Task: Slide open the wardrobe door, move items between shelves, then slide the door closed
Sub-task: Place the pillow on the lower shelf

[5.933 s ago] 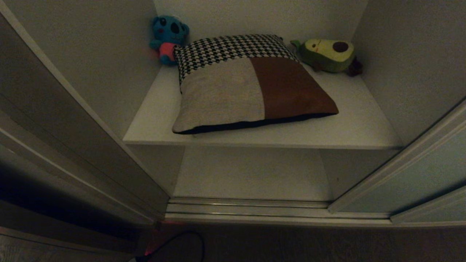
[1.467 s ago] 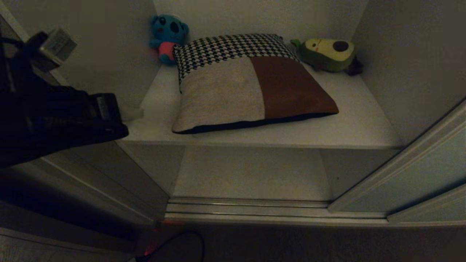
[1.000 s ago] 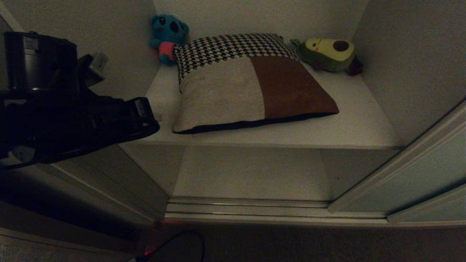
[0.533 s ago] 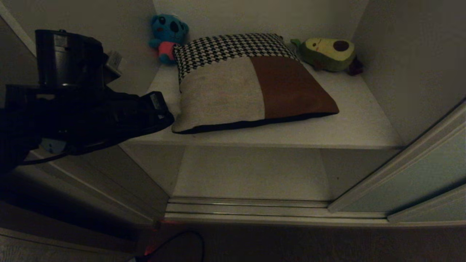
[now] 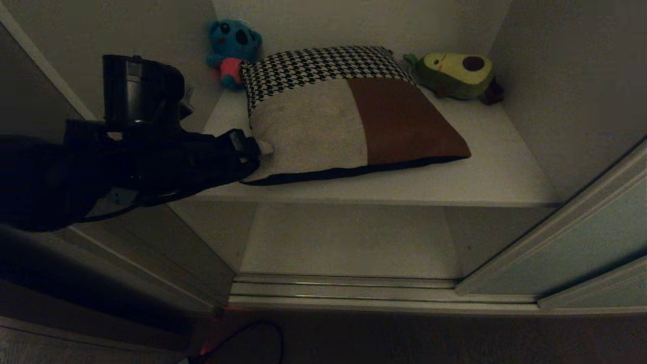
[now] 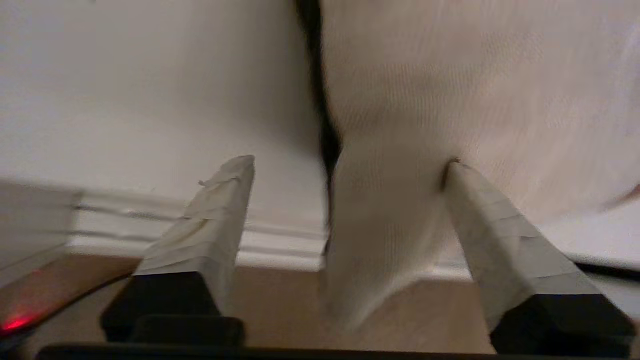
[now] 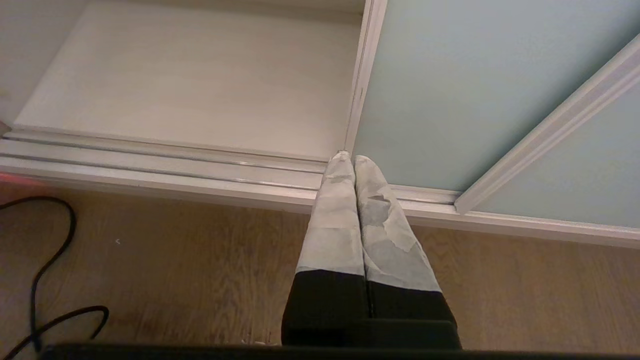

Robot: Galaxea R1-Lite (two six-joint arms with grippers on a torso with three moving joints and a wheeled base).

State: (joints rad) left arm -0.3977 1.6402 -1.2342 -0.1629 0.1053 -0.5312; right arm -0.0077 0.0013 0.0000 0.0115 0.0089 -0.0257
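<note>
I expect the patchwork cushion to crease at the beige corner and slide forward whole when I pull, because that corner narrows limply between my left gripper's fingers.
The patchwork cushion of beige, rust-brown and houndstooth lies flat on the upper shelf. My left gripper is at its front-left corner. In the left wrist view this gripper is open, and the beige cushion corner lies between the taped fingers. One finger touches the fabric's top side. The lower shelf is bare. The sliding wardrobe door stands pushed to the right. My right gripper hangs shut well above the door's bottom track, out of the head view.
A blue plush toy sits in the upper shelf's back left corner and an avocado plush in the back right. The wardrobe's side walls close in the compartment. A black cable lies on the wooden floor in front.
My left arm has come in from the left and moved right and forward until its gripper reached the cushion's front-left corner. The cushion, toys and door have not moved.
</note>
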